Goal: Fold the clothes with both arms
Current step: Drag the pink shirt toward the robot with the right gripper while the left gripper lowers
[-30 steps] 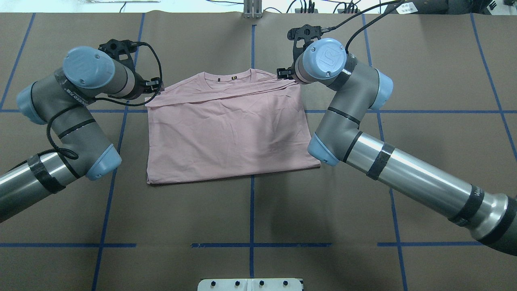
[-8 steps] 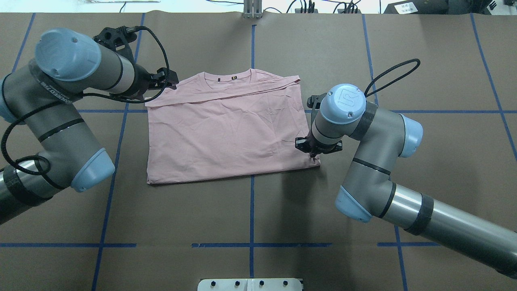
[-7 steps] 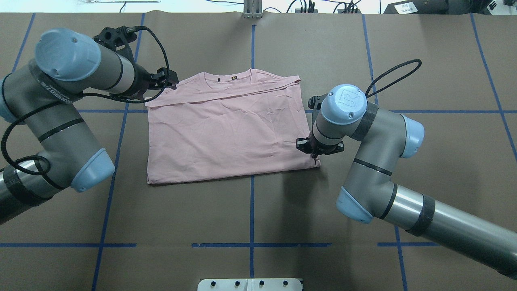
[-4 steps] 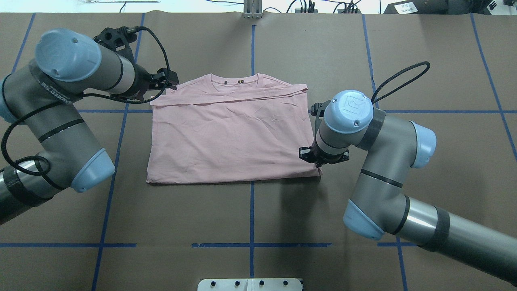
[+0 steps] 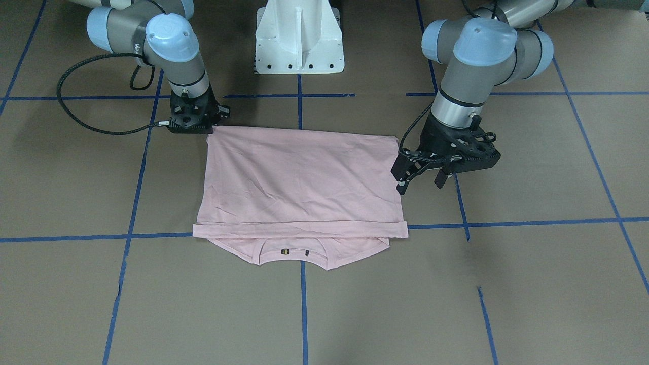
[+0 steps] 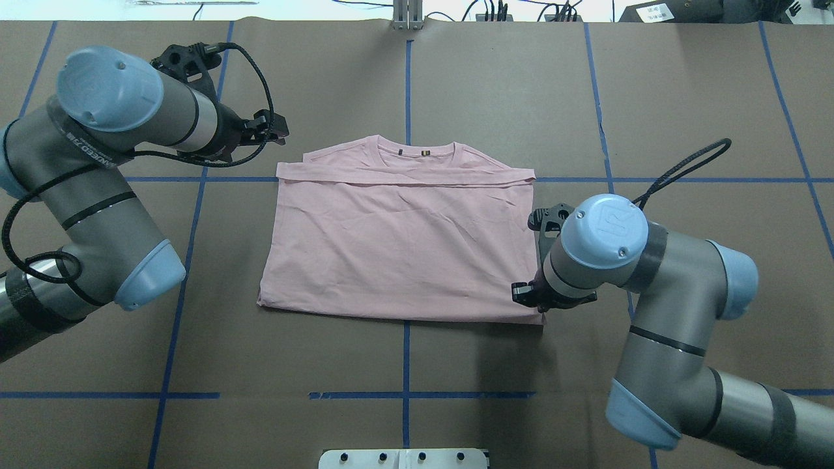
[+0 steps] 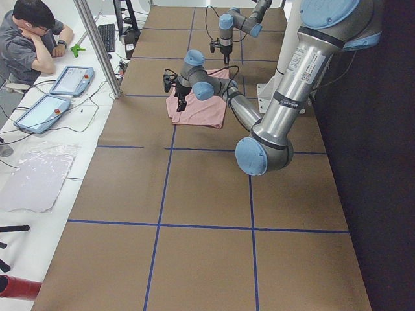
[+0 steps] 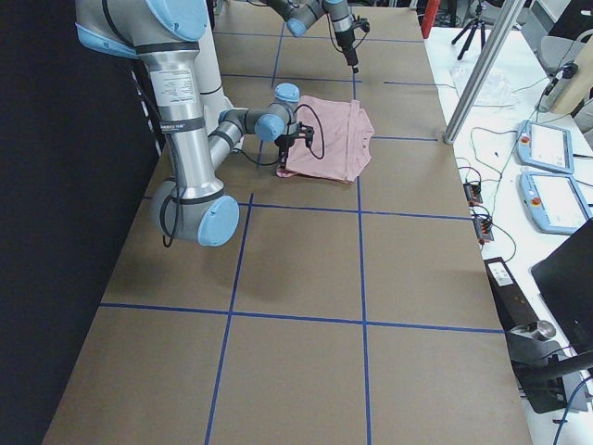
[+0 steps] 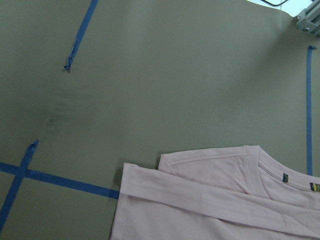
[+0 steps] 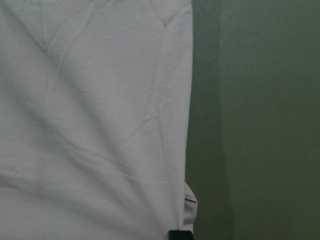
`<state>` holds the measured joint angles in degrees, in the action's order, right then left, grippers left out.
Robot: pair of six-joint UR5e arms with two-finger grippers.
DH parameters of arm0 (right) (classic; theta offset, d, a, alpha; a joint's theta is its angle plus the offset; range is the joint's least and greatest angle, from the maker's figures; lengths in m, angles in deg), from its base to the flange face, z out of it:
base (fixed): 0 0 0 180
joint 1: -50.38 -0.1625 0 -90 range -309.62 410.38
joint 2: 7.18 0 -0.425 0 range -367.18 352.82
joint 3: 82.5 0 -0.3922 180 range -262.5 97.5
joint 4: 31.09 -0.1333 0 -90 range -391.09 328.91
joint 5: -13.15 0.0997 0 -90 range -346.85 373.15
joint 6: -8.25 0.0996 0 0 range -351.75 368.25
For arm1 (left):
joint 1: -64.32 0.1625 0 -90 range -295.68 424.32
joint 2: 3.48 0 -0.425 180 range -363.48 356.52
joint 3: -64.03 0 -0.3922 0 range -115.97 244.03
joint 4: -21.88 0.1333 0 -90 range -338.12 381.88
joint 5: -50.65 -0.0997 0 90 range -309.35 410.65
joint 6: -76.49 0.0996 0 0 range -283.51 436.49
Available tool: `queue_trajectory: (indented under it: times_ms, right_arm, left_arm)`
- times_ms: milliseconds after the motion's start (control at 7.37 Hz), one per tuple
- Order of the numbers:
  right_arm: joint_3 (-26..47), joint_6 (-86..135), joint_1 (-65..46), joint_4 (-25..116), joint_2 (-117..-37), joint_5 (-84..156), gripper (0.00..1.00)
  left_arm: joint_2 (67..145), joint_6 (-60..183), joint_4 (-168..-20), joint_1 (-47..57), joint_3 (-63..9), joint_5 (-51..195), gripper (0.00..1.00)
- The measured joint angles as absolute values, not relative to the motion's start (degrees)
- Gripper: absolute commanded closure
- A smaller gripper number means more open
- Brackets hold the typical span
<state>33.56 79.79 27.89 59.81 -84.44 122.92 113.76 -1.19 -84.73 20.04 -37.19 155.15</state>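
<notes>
My gripper will turn the pale pink T-shirt, and the T-shirt will swing round flat and keep its folds, because the folded band lies flat across it.
The pale pink T-shirt lies folded on the brown table, plain back up and collar at the far edge. It also shows from the front. My right gripper is shut on the shirt's near right corner, low on the table. Its wrist view shows the shirt's edge and one black fingertip. My left gripper hovers open just off the shirt's far left shoulder, clear of the cloth. The left wrist view shows that shoulder and folded sleeve.
Blue tape lines cross the brown table cover. The white pedestal base stands at the robot's side. A person sits at a side bench with tablets. More pendants and cables lie beyond the far edge.
My right gripper moved from the far right shoulder to the near right corner, then dragged the shirt right and toward the robot. The left gripper let go, lifted, shifted sideways and now stays still.
</notes>
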Motion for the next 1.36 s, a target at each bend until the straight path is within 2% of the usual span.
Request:
queue_trajectory:
  times_ms: [136,271,407,678,950,1357]
  right_arm:
    - [36.44,83.40,32.59,59.80,-86.86,122.60,1.00]
    - [38.41,87.49,37.08,59.79,-88.15,122.31,0.71]
    - [39.97,90.60,40.53,59.79,-89.13,122.16,0.01]
    - [41.64,93.90,43.08,59.63,-89.69,121.91,0.00]
    - [42.06,95.89,40.21,58.72,-87.43,119.22,0.00]
    - [41.78,95.64,31.77,58.08,-82.75,115.91,0.00]
  left_arm:
    - [113.77,-1.20,-84.71,20.07,-37.51,155.15,0.00]
    - [113.77,-1.20,-84.60,20.18,-37.85,155.15,0.00]
    - [113.77,-1.20,-84.47,20.30,-38.10,155.15,0.00]
    - [113.77,-1.26,-84.39,20.79,-38.43,155.68,0.00]
    - [113.25,-4.76,-83.29,22.68,-40.49,158.27,0.00]
    - [110.94,-21.89,-76.86,34.37,-45.69,154.69,0.00]
